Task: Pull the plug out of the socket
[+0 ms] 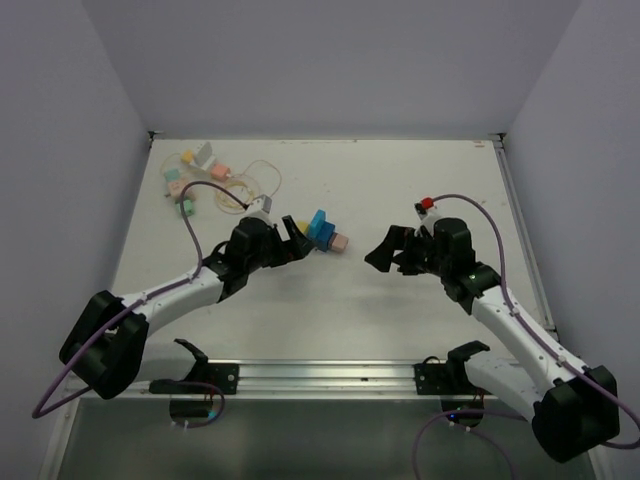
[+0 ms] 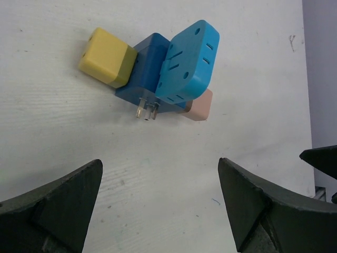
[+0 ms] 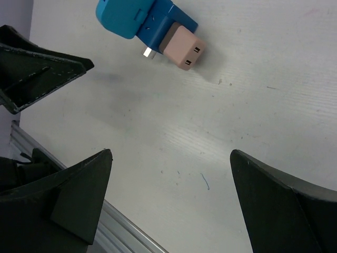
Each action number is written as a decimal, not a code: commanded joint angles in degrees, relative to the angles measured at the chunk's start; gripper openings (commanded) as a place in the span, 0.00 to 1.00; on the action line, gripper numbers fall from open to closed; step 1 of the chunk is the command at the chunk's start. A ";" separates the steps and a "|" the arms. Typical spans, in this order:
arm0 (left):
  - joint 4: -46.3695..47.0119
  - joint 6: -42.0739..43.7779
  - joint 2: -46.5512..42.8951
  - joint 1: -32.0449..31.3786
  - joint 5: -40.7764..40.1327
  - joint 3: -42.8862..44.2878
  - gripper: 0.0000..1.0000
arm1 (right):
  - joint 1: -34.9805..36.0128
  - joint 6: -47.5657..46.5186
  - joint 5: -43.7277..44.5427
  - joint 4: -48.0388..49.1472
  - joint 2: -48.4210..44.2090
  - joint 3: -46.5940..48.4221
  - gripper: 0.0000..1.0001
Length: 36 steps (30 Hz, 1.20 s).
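I should next approach the light blue adapter standing clear above the dark blue socket block point(image 1: 325, 237), moving my left gripper over its top point(image 1: 319, 213) until the fingers straddle it.
A cluster of adapters lies on the white table: a dark blue socket block point(image 2: 147, 63) with a light blue adapter point(image 2: 187, 60) on top, a yellow plug point(image 2: 105, 57) on one end and a pink plug point(image 2: 199, 105) on the other. Bare metal prongs point(image 2: 146, 110) stick out of its near side. In the top view the cluster point(image 1: 322, 230) lies mid-table, pink plug point(image 1: 339, 242) on its right. My left gripper point(image 1: 295, 242) is open and empty just left of it point(image 2: 160, 174). My right gripper point(image 1: 381, 254) is open and empty a little right of the pink plug point(image 3: 183, 47) point(image 3: 171, 155).
Several pastel plugs and thin looped cables point(image 1: 205, 180) lie at the back left. A small red and white part point(image 1: 426, 204) is fixed to the right wrist. An aluminium rail point(image 1: 330, 375) runs along the near edge. The table's right rim point(image 1: 520, 220) is close to the right arm.
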 commanded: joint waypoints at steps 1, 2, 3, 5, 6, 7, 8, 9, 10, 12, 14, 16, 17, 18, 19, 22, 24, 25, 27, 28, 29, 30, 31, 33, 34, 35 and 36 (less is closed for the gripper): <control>-3.03 3.18 -0.68 0.97 -2.66 2.61 0.94 | 0.25 0.99 2.28 3.48 3.67 4.32 0.99; -4.08 3.10 -0.76 1.76 -2.58 2.87 0.93 | 0.25 0.73 2.37 3.31 4.72 5.02 0.99; -4.53 3.01 -1.29 2.29 -2.49 3.22 0.93 | 0.25 0.11 2.89 2.70 7.17 5.81 0.99; -5.23 3.97 -1.82 3.52 -3.01 4.01 0.91 | 0.34 -0.59 3.60 1.30 9.55 8.35 0.99; -6.37 5.89 -2.25 3.61 -3.71 5.41 0.91 | 0.34 -0.86 4.04 1.20 11.48 8.98 0.99; -6.99 7.21 -2.26 3.61 -4.24 6.47 0.91 | 0.43 -0.86 4.74 1.20 12.72 10.38 0.99; -8.04 8.88 -2.08 3.61 -4.25 7.52 0.90 | 0.34 -0.68 4.83 1.72 13.77 11.17 0.99; -8.74 12.55 -1.39 3.61 -4.07 10.23 0.90 | 0.52 -0.33 4.57 2.25 14.91 11.88 0.99; -9.10 14.41 -0.77 3.53 -3.81 11.74 0.90 | 0.52 0.45 3.79 2.69 17.62 13.62 0.98; -13.31 19.58 1.68 3.35 -2.76 16.47 0.90 | 0.87 1.59 3.08 4.44 20.62 15.48 0.98; -16.12 22.68 3.53 2.91 -1.79 19.56 0.89 | 0.96 2.65 2.29 6.02 25.45 18.38 0.98; -17.71 26.72 6.70 2.04 -1.61 24.04 0.88 | 1.04 4.06 1.15 7.35 30.54 20.92 0.98; -19.11 27.96 7.75 1.59 -1.35 26.67 0.88 | 1.05 4.67 0.01 8.31 32.22 21.89 0.98; -19.82 29.88 9.85 1.24 -1.26 28.00 0.88 | 1.05 5.46 -1.05 8.84 33.72 22.86 0.97; -20.52 30.77 10.74 0.72 -1.26 29.23 0.87 | 0.96 5.73 -2.01 9.19 37.30 24.87 0.97; -22.72 33.59 14.26 -0.08 -1.35 33.19 0.86 | 1.05 7.31 -5.97 10.42 41.89 28.04 0.97; -24.30 34.99 16.54 -0.43 -1.61 35.83 0.85 | 1.05 8.45 -7.20 12.79 45.06 28.41 0.97; -24.83 35.43 17.33 -0.69 -1.70 36.53 0.84 | 0.96 8.81 -7.47 13.76 45.86 28.84 0.97; -26.24 36.31 19.53 -1.22 -2.58 38.47 0.83 | 1.05 9.60 -8.00 15.17 48.14 29.20 0.97; -26.59 36.40 20.24 -1.48 -2.67 38.91 0.83 | 1.05 9.60 -8.17 15.61 48.93 29.37 0.97; -27.03 36.58 20.76 -1.66 -2.93 39.52 0.82 | 1.05 9.77 -8.44 16.31 49.46 29.46 0.97; -27.03 36.67 21.90 -1.75 -2.93 39.79 0.81 | 1.05 9.78 -8.53 16.49 50.60 29.55 0.97; -27.12 36.67 22.43 -2.01 -3.02 40.05 0.81 | 1.05 9.78 -9.05 16.67 51.13 29.64 0.97; -28.08 36.84 24.19 -2.27 -3.19 41.46 0.79 | 1.04 10.13 -9.75 17.19 51.92 29.64 0.96; -28.44 36.84 24.72 -2.62 -3.37 41.90 0.79 | 0.96 10.22 -10.19 17.63 52.54 29.46 0.96; -29.05 36.93 25.25 -2.80 -3.89 42.68 0.79 | 1.04 10.30 -10.72 18.50 52.72 29.29 0.96; -29.23 37.11 26.12 -3.07 -4.25 43.04 0.78 | 0.96 10.30 -10.98 18.95 52.72 29.03 0.96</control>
